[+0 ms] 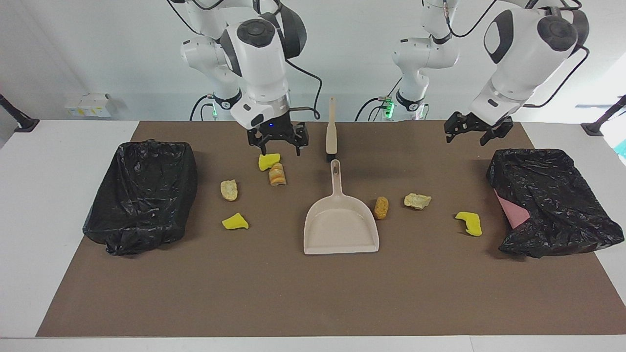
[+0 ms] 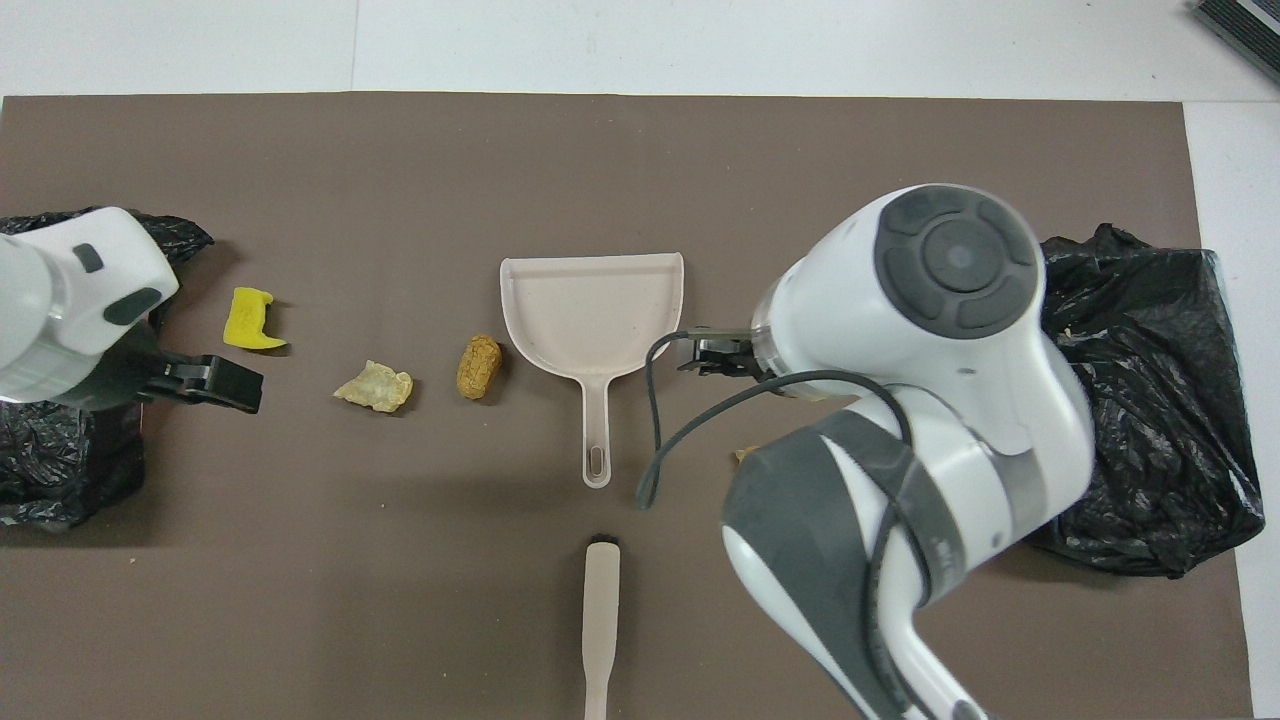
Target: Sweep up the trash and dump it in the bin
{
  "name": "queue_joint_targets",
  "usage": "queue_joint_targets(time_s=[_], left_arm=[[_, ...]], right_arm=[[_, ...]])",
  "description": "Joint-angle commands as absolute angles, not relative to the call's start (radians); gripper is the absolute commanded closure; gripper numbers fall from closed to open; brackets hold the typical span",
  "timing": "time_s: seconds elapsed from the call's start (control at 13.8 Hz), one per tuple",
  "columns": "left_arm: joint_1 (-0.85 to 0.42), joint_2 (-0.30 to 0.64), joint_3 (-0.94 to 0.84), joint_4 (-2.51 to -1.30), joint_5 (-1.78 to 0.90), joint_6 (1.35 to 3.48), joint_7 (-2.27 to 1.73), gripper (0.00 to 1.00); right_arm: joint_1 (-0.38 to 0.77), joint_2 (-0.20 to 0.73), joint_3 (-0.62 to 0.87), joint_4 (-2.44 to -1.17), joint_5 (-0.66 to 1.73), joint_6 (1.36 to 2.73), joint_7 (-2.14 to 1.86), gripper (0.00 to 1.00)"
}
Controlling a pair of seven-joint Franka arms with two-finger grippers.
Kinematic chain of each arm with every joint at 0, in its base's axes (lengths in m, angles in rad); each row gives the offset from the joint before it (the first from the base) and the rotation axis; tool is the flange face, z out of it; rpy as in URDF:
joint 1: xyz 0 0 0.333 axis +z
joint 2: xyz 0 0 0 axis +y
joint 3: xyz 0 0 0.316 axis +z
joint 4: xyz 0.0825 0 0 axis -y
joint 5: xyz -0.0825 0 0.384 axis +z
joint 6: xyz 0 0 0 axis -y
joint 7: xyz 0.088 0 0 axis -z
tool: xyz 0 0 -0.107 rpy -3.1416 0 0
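My open right gripper should go on moving toward the dustpan's handle [image 2: 596, 434], which lies clear of the brush and scraps, before the gripper's fingers close around it.
Several trash scraps lie on the brown mat. Toward the right arm's end are a yellow chunk [image 1: 269, 161], a striped bread lump [image 1: 277, 174], a pale lump [image 1: 229, 189] and a second yellow chunk [image 1: 235, 222]. Toward the left arm's end lie a brown lump [image 1: 381, 207] [image 2: 479, 365], a pale scrap [image 1: 417, 200] [image 2: 375, 386] and a yellow piece [image 1: 469, 223] [image 2: 248, 318]. My right gripper [image 1: 280, 149] hangs open over the first yellow chunk, beside the brush [image 1: 331, 129], holding nothing. My left gripper [image 1: 465, 141] is open and empty over the mat, near the bin [image 1: 552, 200] at its end.
The beige dustpan [image 1: 341, 225] [image 2: 592, 315] lies mid-mat, its handle pointing at the robots, in line with the brush [image 2: 601, 620]. A second black-bagged bin [image 1: 142, 195] [image 2: 1150, 400] sits at the right arm's end. In the overhead view the right arm hides the scraps at its end.
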State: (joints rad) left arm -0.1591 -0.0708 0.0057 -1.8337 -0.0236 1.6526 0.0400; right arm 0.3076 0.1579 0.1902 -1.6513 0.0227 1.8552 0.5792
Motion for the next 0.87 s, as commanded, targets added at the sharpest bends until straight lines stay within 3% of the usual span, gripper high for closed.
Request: queue_joint_targets(time_s=[0.0,0.43,0.8], left_arm=[[-0.221,-0.207,0.017,-2.081,-0.021,1.813,0.043,0.0],[-0.368,-0.345,0.017,-2.405,-0.023,2.02,0.044,0.0],[-0.517,-0.402,0.017,-2.616,-0.025,2.196,0.041,0.0]], right_arm=[[0.36,0.215,0.187,-1.647,0.028,1.925,0.649,0.0],[0.442,0.333,0.187,-1.646,0.026,2.046,0.663,0.0],[0.495,0.443,0.187,-1.651,0.011,2.163,0.676,0.0]])
